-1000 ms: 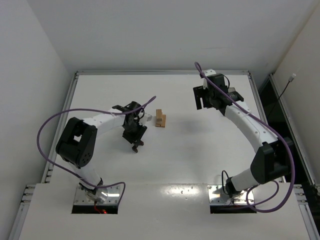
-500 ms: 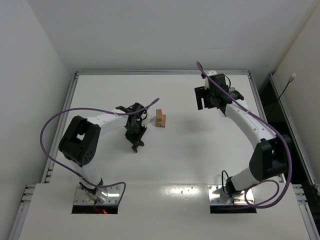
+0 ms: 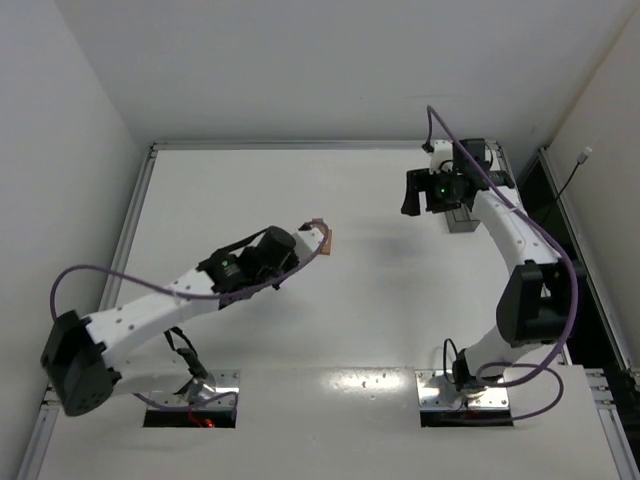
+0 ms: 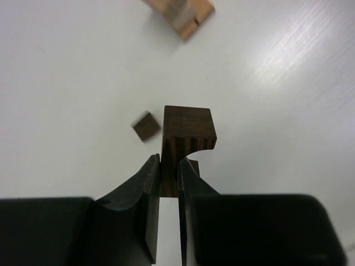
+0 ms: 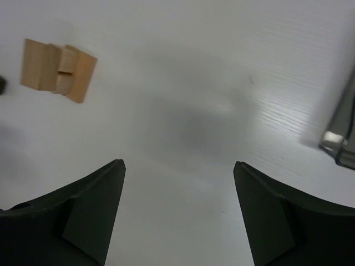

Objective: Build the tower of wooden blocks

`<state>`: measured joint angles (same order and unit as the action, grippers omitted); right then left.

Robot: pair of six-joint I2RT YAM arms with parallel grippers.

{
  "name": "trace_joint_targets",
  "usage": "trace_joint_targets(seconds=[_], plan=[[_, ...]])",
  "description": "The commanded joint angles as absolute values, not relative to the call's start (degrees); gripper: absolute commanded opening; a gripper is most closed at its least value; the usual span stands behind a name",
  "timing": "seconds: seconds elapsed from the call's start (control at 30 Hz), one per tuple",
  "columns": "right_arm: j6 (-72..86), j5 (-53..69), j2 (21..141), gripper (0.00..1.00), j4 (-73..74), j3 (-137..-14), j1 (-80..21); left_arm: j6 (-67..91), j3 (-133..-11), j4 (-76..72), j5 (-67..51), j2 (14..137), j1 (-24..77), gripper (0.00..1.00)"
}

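The dark brown block's notch (image 4: 196,152) has my left gripper's finger in it, so I should back away from the tan stack and hand its loose end (image 4: 189,121) to my right gripper.
My left gripper (image 4: 169,160) is shut on a dark brown notched block (image 4: 187,130), which hangs above the white table. A small dark brown rounded block (image 4: 146,126) lies on the table just left of it. Further ahead stands the light tan stack of the wood block tower (image 4: 180,16), blurred at the view's top edge. From above, the left gripper (image 3: 305,240) is right beside that stack (image 3: 326,240). My right gripper (image 3: 422,198) is at the back right, open and empty. Its wrist view shows the tan stack (image 5: 58,69) far to the left of the gripper (image 5: 177,166).
A dark translucent bin (image 3: 462,220) stands under the right arm at the back right, with its corner (image 5: 341,138) at the right wrist view's edge. A raised rim (image 3: 320,146) borders the table. The left arm's purple cable (image 3: 130,280) loops over the table's left side.
The left gripper closed on the dark notched block and rose, its arm now stretched out toward the tan stack. The right arm drew back toward the bin, its gripper still open.
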<state>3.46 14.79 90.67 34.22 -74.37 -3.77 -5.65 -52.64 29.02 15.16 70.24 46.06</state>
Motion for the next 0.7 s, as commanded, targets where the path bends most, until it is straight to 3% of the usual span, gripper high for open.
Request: trace_joint_targets(seconds=[0.0,0.1,0.23,0.27,0.37,0.5,0.67], plan=[[-0.9,33.8,93.8,0.76,36.6,-79.8,0.7,-20.2,-45.5,19.0,26.9,61.8,52.8,0.00],[-3.3,42.1,96.7,0.76,40.5,-84.1,4.0,-31.2,-36.3,8.5,32.2,52.8,58.9,0.00],[-7.2,52.8,98.7,0.76,48.0,-89.3,4.7,-62.3,-20.1,-15.5,34.1,42.9,63.0,0.00],[-9.6,55.5,99.6,0.75,52.1,-91.0,4.1,-67.5,-12.9,-20.5,33.1,40.2,63.0,0.00],[-13.6,59.0,99.1,0.67,57.3,-91.6,2.6,-79.8,-6.2,-34.1,29.2,38.6,63.0,0.00],[-21.2,56.1,93.8,0.61,63.2,-90.3,-5.8,-81.0,-6.7,-38.1,28.6,42.3,63.0,0.00],[-18.6,38.6,84.6,0.56,54.8,-82.9,-18.1,-81.6,-10.8,-45.0,31.0,50.4,63.5,0.00]])
